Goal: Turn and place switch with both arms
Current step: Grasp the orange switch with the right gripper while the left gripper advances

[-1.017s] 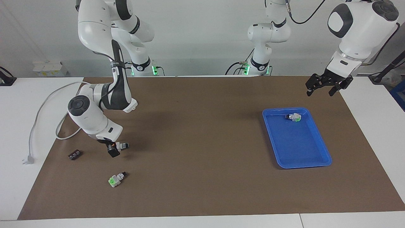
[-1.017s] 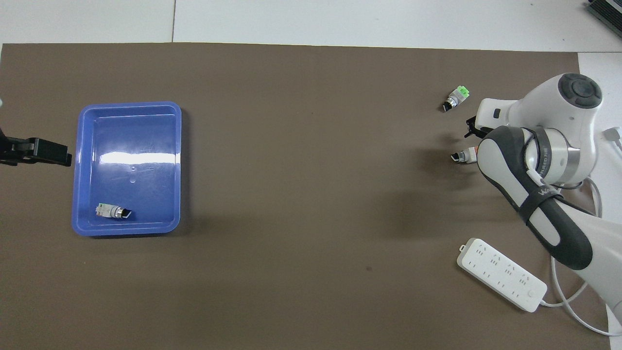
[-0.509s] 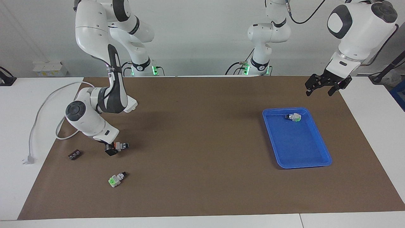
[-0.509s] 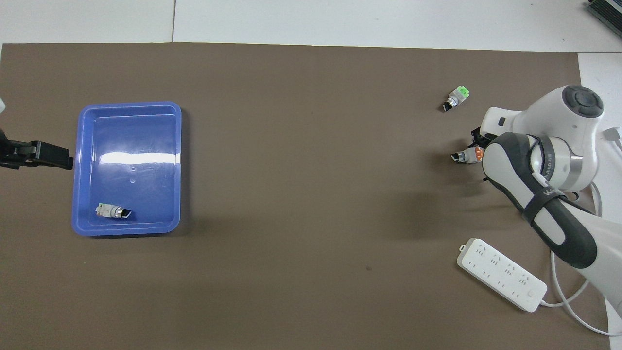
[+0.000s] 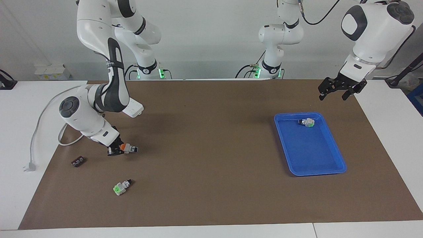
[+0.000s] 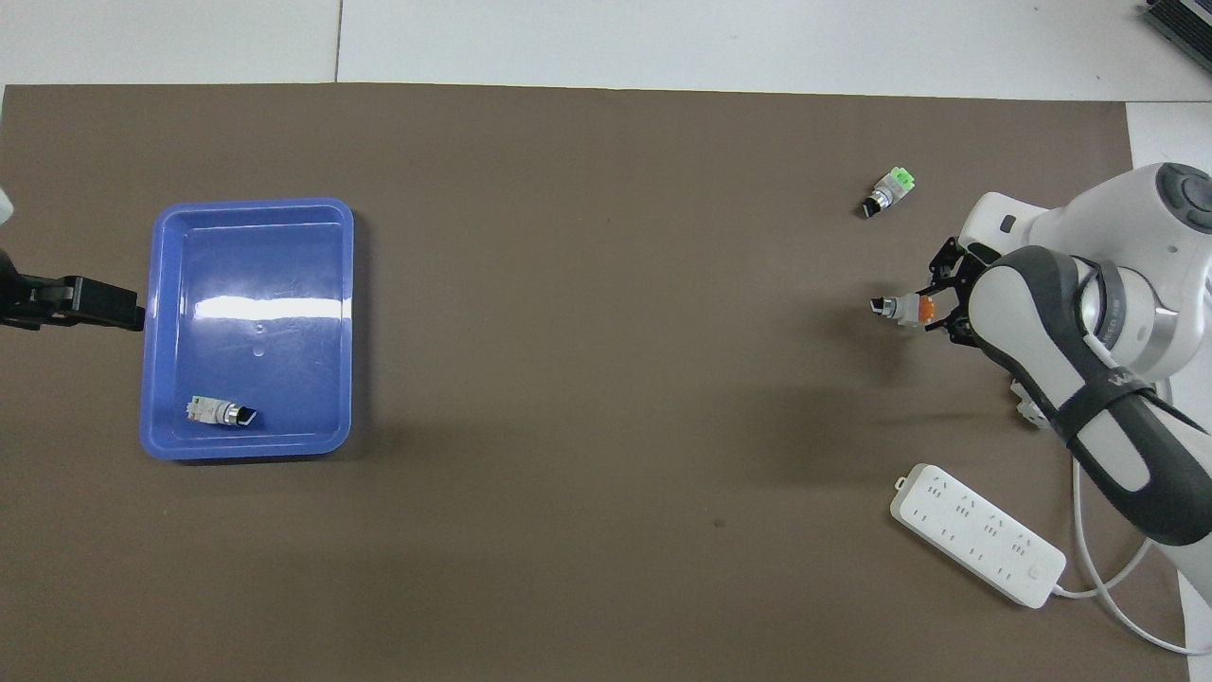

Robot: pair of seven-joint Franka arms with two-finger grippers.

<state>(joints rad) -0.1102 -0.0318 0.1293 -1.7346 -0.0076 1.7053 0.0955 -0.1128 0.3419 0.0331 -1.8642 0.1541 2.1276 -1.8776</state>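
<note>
My gripper will set down the orange-ended switch (image 6: 905,308) in the blue tray, and it should fall over there, because the other switch (image 6: 222,411) is lying on its side in that tray.
The switch (image 5: 130,148), white with a black knob and an orange block, lies level in my right gripper (image 5: 119,150), close over the brown mat at the right arm's end of the table. The gripper is shut on its orange end, and the knob points toward the middle of the table. In the overhead view the switch (image 6: 898,308) sticks out of the right gripper (image 6: 935,305). My left gripper (image 5: 333,96) is open and empty, up in the air beside the blue tray (image 5: 317,172) at the left arm's end. It waits there, and in the overhead view it (image 6: 114,308) shows at the frame's edge.
A bright green switch (image 5: 121,187) lies on the mat farther from the robots than the right gripper. The tray (image 6: 251,204) holds another switch (image 5: 307,122). A white power strip (image 6: 975,547) and its cable lie near the right arm's base. A small dark block (image 5: 78,161) lies beside the right gripper.
The right arm's wrist has swung out and turned, and its gripper, open before, has closed on the switch. The left arm has barely moved.
</note>
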